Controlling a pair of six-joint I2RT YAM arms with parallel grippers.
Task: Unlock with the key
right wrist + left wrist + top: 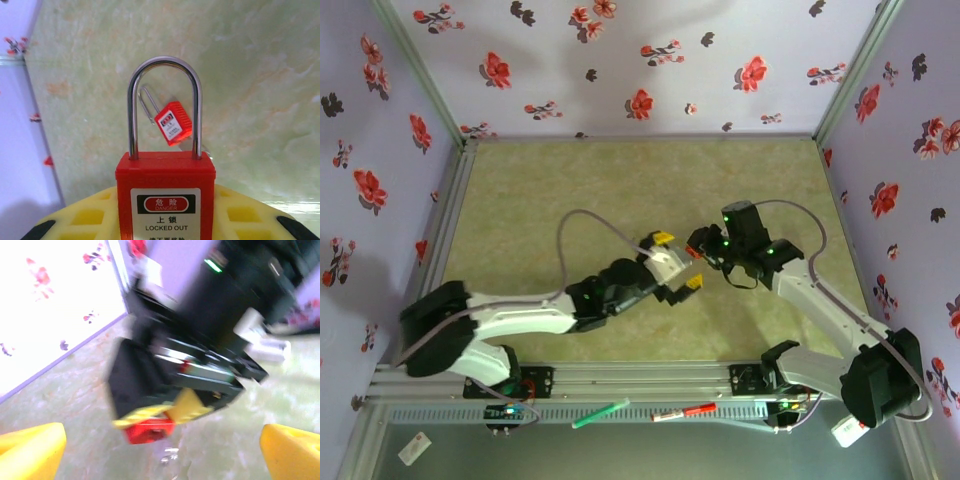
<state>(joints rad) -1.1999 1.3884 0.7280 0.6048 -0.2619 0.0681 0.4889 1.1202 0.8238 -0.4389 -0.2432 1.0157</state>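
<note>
I should take the padlock by the shackle (165, 60) with my left gripper and free my right gripper, because my right gripper covers the padlock's body (166, 212) while the shackle stands free.
My right gripper (703, 247) is shut on a red padlock (166, 190) with a "LOCKED OUT" label, held between yellow pads (240, 215). The padlock's steel shackle (165, 62) is closed and points away from the wrist. Past it, a second red padlock (173, 123) with a steel shackle lies on the green table. My left gripper (679, 261) is open just left of the right one, its yellow fingers (32, 450) spread wide. In the blurred left wrist view the padlock (149, 431) is seen end-on in the right gripper, with something shiny (170, 455) under it.
Floral walls close in the green table (620, 190) on three sides. A green pen (600, 413) and a red marker (683, 411) lie on the front rail near the arm bases. The left arm's cable (590, 222) loops over the table.
</note>
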